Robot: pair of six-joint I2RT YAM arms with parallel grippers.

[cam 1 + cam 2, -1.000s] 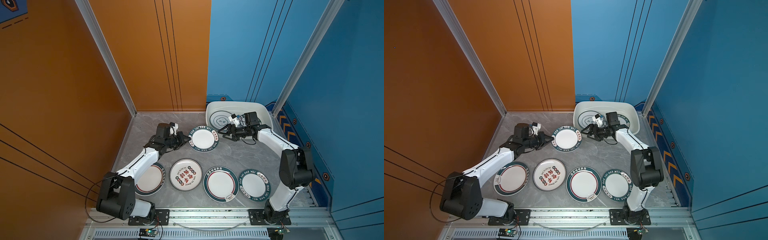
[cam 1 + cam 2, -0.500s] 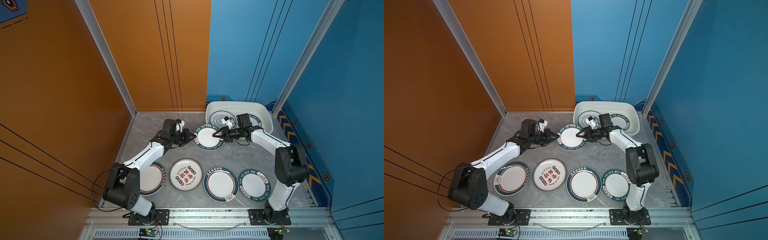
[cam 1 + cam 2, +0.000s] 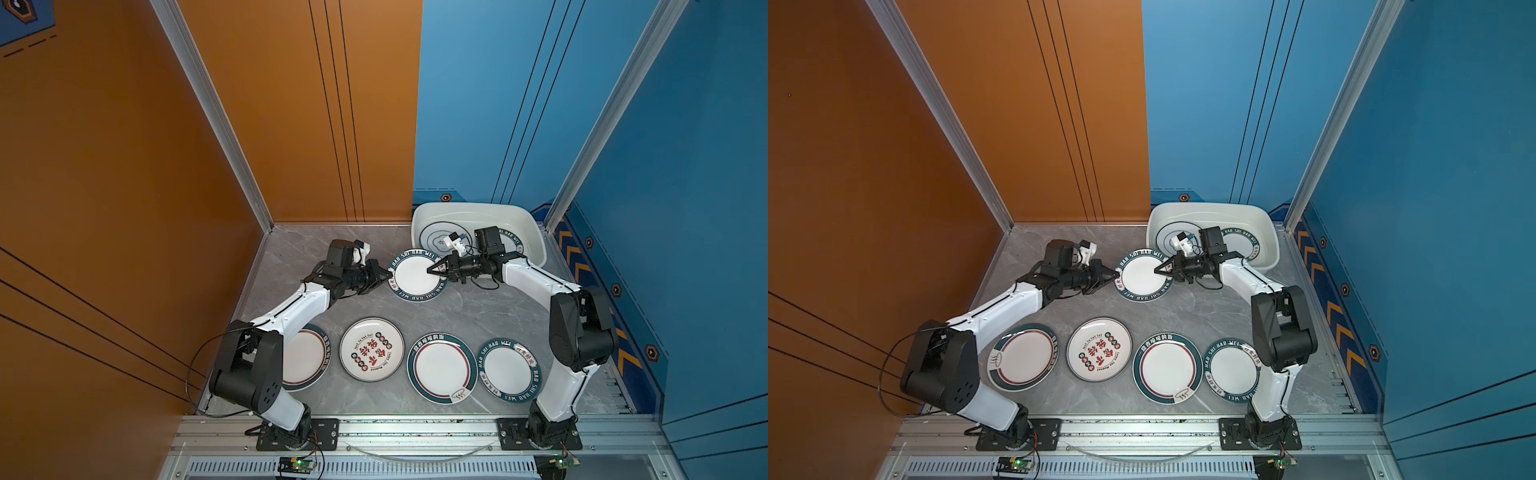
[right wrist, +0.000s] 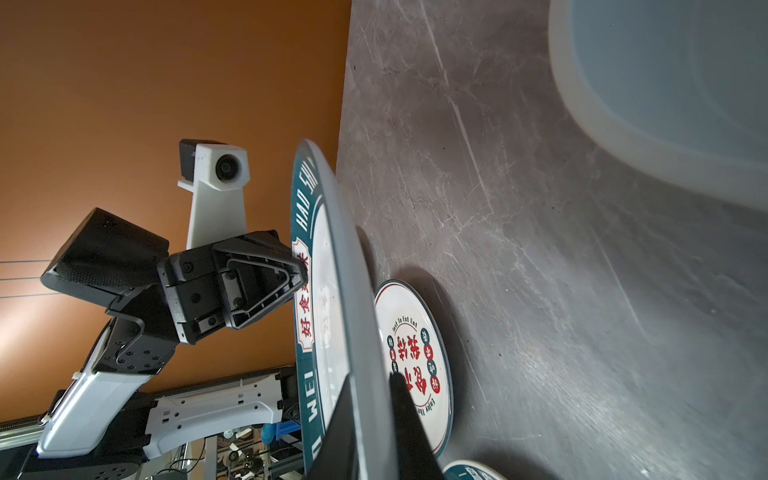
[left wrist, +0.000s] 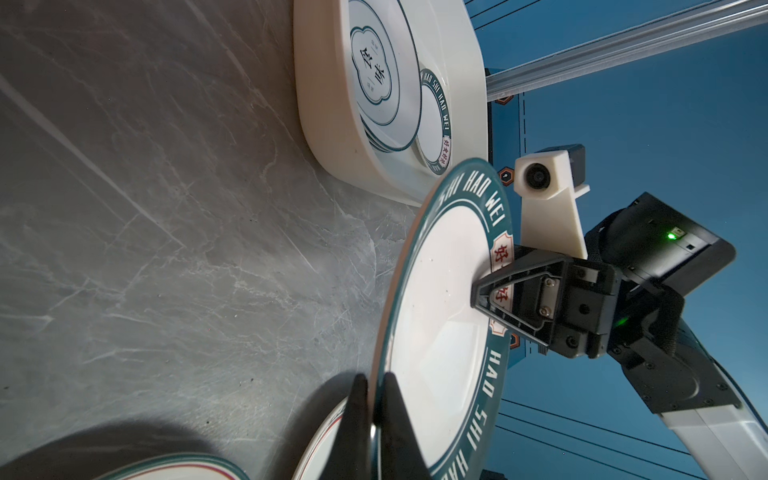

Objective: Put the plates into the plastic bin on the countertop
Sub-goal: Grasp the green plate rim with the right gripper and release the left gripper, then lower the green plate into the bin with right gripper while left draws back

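Observation:
Both grippers hold the dark-green-rimmed plate by opposite rims [image 3: 393, 272], so my left gripper should open and back off before my right gripper carries it into the bin [image 3: 509, 238].
A dark-green-rimmed plate [image 3: 417, 274] [image 3: 1144, 274] with white lettering hangs just above the countertop [image 3: 478, 316], left of the plastic bin [image 3: 536, 232]. My left gripper [image 3: 388, 274] [image 5: 374, 399] is shut on its left rim. My right gripper [image 3: 432, 269] [image 4: 374, 407] is shut on the opposite rim [image 5: 503, 253], one finger above and one below. The bin [image 5: 332, 124] holds a ringed plate [image 3: 436, 239] and a green-rimmed plate [image 3: 511, 243], partly hidden by the right wrist.
A front row of plates lies on the countertop: a green-rimmed plate [image 3: 301, 357] half under the left arm, a red-character plate [image 3: 371, 349], a larger green-rimmed plate [image 3: 441, 368] and a smaller lettered plate [image 3: 509, 370]. Orange and blue walls close in the back and sides.
The right gripper has swung left from beside the bin onto the plate's right rim and shut on it. The left gripper has carried the plate slightly to the right.

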